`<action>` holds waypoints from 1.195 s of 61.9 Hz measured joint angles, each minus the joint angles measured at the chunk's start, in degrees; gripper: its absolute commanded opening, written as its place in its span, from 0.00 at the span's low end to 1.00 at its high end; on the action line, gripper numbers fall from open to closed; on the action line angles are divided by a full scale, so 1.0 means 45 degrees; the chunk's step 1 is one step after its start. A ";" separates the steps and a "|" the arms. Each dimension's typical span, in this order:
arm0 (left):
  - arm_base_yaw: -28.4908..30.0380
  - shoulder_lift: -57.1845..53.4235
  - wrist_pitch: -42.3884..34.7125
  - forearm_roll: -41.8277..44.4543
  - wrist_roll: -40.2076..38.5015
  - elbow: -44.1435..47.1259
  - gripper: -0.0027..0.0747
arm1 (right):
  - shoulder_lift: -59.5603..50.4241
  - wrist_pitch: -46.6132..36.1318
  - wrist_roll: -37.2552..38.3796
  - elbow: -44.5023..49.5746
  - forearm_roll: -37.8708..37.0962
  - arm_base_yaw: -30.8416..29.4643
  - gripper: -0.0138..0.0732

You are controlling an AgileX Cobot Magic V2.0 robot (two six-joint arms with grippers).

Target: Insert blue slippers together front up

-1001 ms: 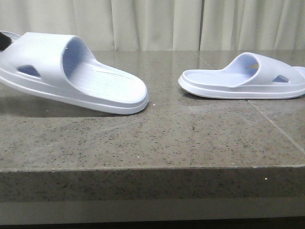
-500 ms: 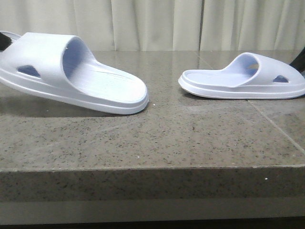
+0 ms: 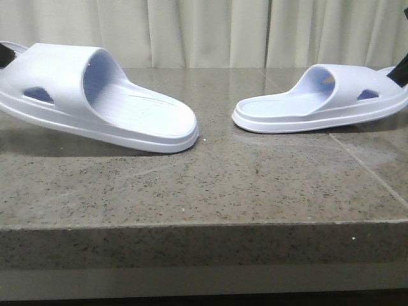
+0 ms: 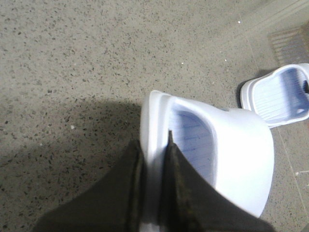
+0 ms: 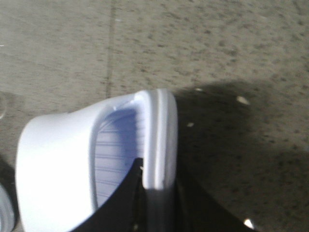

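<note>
An open gap (image 3: 215, 125) separates the slippers' heels, so my right gripper should bring its slipper inward, heel into the strap opening (image 3: 97, 86) of my left gripper's slipper.
Two white slippers face each other heel to heel in the front view. The left slipper (image 3: 95, 102) hangs tilted, toe high, heel low near the table. My left gripper (image 4: 154, 145) is shut on its toe rim (image 4: 153, 116), one finger inside and one outside. The right slipper (image 3: 319, 99) has its toe raised and its heel resting on the table. My right gripper (image 5: 157, 181) is shut on that slipper's toe rim (image 5: 159, 135). In the front view only a dark bit of each arm shows at the frame edges. A gap of bare stone separates the two heels.
The slippers are over a speckled grey stone table (image 3: 204, 185) with a thick front edge (image 3: 204, 245) and a seam (image 3: 366, 166) running on the right. Pale curtains (image 3: 204, 32) hang behind the table.
The right gripper came in from the right and took hold of the right slipper. Its toe has lifted and the slipper shifted slightly left. The left slipper has not moved.
</note>
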 measured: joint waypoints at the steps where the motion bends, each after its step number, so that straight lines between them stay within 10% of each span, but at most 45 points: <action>1: 0.0000 0.0000 0.0000 -0.0031 0.0022 0.0000 0.01 | -0.0144 0.0029 0.0000 0.0000 0.0000 0.0000 0.02; 20: -0.0549 0.0000 0.0214 -0.0620 0.0045 0.0116 0.01 | -0.3623 0.0266 0.0000 0.1598 0.0688 -0.1232 0.02; 40: -0.4099 0.0272 -0.3336 -0.2480 0.0079 0.1020 0.01 | -0.5787 0.1838 -0.0033 0.3574 0.2466 -0.3961 0.02; 74: -0.4933 0.2615 -0.4464 -0.4161 0.0649 -0.0099 0.01 | -0.5710 -0.0683 -0.0165 0.3999 0.2544 -0.1012 0.02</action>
